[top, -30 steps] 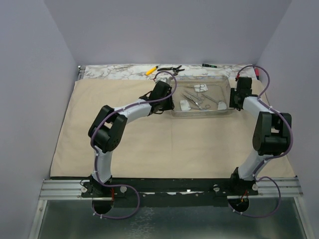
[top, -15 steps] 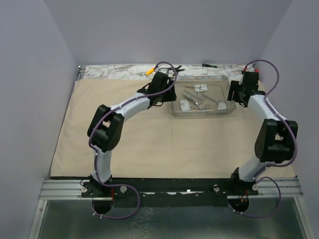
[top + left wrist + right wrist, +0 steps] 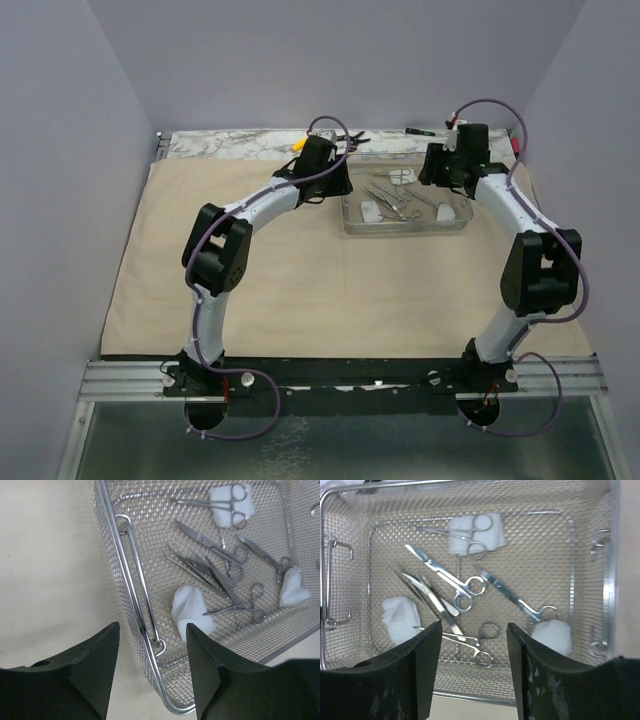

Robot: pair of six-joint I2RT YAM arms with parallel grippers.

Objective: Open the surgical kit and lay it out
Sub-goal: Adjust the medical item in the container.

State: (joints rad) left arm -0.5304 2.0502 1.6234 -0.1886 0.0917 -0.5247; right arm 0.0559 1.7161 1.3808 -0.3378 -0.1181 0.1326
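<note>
The thin tweezers (image 3: pixel 434 599) are heaped crookedly in the tray, so my left gripper should hold the tray's end rim (image 3: pixel 153 661) steady while my right gripper straightens them out.
The beige cloth wrap (image 3: pixel 300 280) lies spread flat over the table. On it at the back stands the rectangular tray (image 3: pixel 349 214), which shows as steel wire mesh in the wrist views (image 3: pixel 165 530) (image 3: pixel 535 555). It holds ring-handled clamps (image 3: pixel 457 585), thin tweezers (image 3: pixel 427 600), two crumpled white gauzes and a flat folded gauze pad (image 3: pixel 400 617). My left gripper (image 3: pixel 338 188) (image 3: pixel 152 626) is open and empty above the tray's left end rim. My right gripper (image 3: pixel 440 172) (image 3: pixel 474 624) is open and empty above the tray's right part, over a small clamp (image 3: pixel 475 645).
Behind the cloth a marbled strip (image 3: pixel 230 145) carries a yellow pen (image 3: pixel 303 142), black-handled pliers (image 3: pixel 345 139) and a dark marker (image 3: pixel 420 131). Grey walls stand on three sides. A wire handle (image 3: pixel 135 580) hangs inside the tray's left end.
Both arms have reached farther back. The left gripper moved along the tray's left end. The right gripper swung from beside the tray's right end to over the tray.
</note>
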